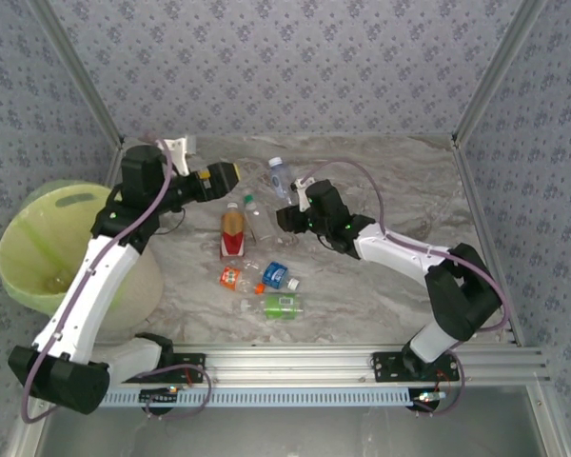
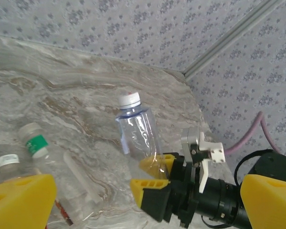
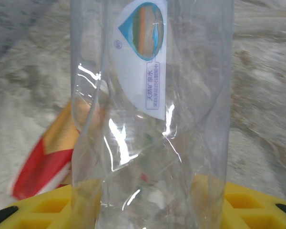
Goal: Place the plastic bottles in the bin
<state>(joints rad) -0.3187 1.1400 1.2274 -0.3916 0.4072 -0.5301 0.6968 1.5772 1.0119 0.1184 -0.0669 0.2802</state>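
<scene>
The robot's right gripper is holding the clear bottle by its lower end [image 2: 148, 164], far from the bin, so next the left gripper grabs the bottle by its upper part, below the white cap [image 2: 129, 100].
My right gripper [image 1: 285, 211] is shut on the lower end of a clear plastic bottle [image 1: 280, 179] with a white cap, seen upright in the left wrist view [image 2: 136, 131]. In the right wrist view this bottle [image 3: 152, 119] sits between the yellow fingers [image 3: 214, 198]. My left gripper [image 1: 223, 175] hangs open with nothing in it, left of that bottle, its fingers [image 2: 24, 200] spread wide. Several more bottles lie mid-table: a red-labelled one [image 1: 233, 232], a clear green-capped one [image 1: 259, 221], an orange one [image 1: 230, 278], a blue one [image 1: 276, 275], a green one [image 1: 282, 306]. The bin [image 1: 38, 249] stands at the left.
Metal frame posts [image 1: 476, 95] and patterned walls close in the marble table [image 1: 400, 190]. A rail [image 1: 343, 367] runs along the near edge by the arm bases. The right arm's pink cable [image 1: 362, 176] loops over the table's back.
</scene>
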